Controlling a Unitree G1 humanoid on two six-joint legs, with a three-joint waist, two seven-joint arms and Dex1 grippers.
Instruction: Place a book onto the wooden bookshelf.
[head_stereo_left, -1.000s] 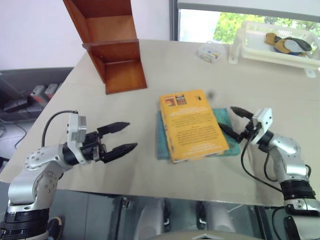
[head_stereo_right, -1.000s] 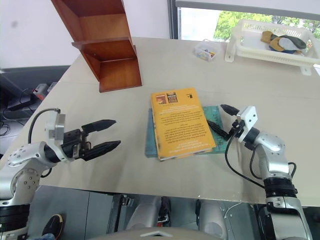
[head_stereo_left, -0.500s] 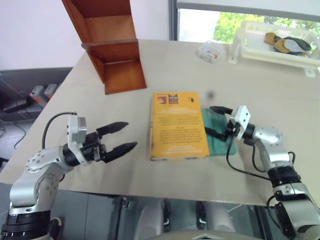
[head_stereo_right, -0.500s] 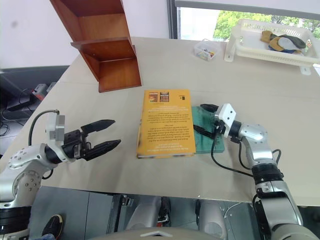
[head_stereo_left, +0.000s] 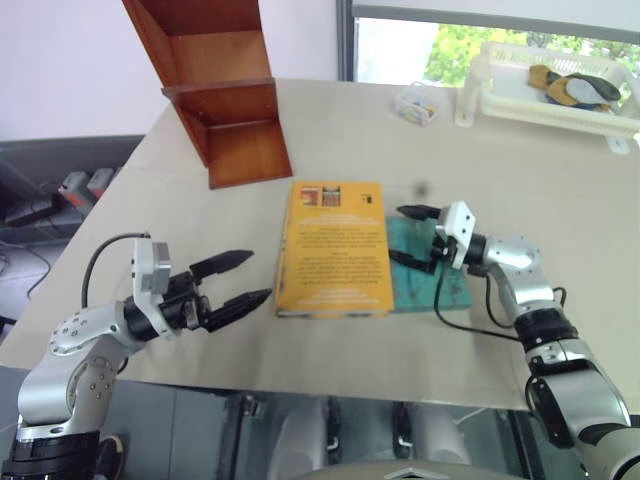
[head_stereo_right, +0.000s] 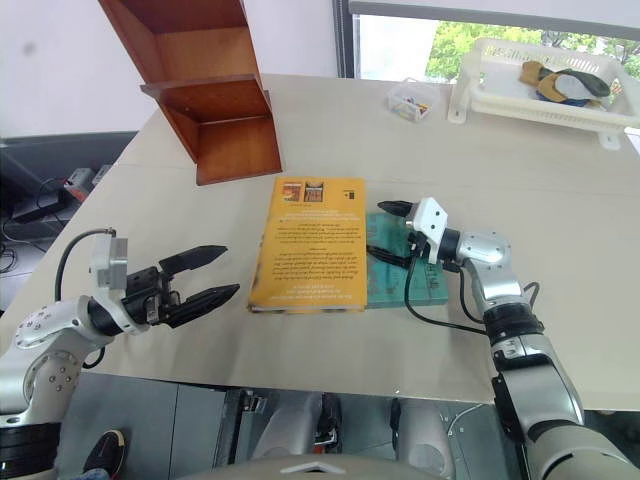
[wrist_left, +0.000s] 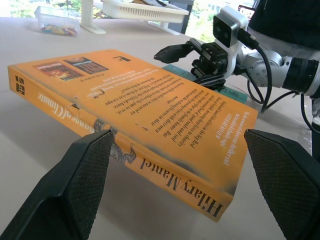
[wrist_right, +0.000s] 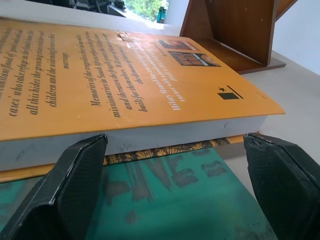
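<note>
The book (head_stereo_left: 336, 250) will squeeze inward and crease at the worn paperback spine (wrist_left: 119, 145) when my left gripper lifts it, because the edges there are scuffed.
The book (head_stereo_left: 333, 262), a thick yellow-orange paperback, lies flat at mid-table, its right part overlapping a teal-blue book (head_stereo_left: 432, 270). The wooden bookshelf (head_stereo_left: 225, 95) stands at the back left. My right gripper (head_stereo_left: 397, 233) is open and level over the teal book, its fingertips at the yellow book's right long edge. In the right wrist view the book's white page edge (wrist_right: 150, 135) runs between the fingers (wrist_right: 80, 170). My left gripper (head_stereo_left: 258, 276) hangs open just left of the book, apart from it, facing the spine (wrist_left: 165, 172).
A white plastic basket (head_stereo_left: 500, 95) holding a few items stands at the back right, with a small clear box (head_stereo_left: 418, 103) beside it. The table's front edge (head_stereo_left: 330, 385) runs just below both grippers. Power strips (head_stereo_left: 75, 185) lie on a lower surface at left.
My right gripper has swept left, and the yellow book has slid left partly off the teal book and turned straighter. The left gripper has stayed put, still open.
</note>
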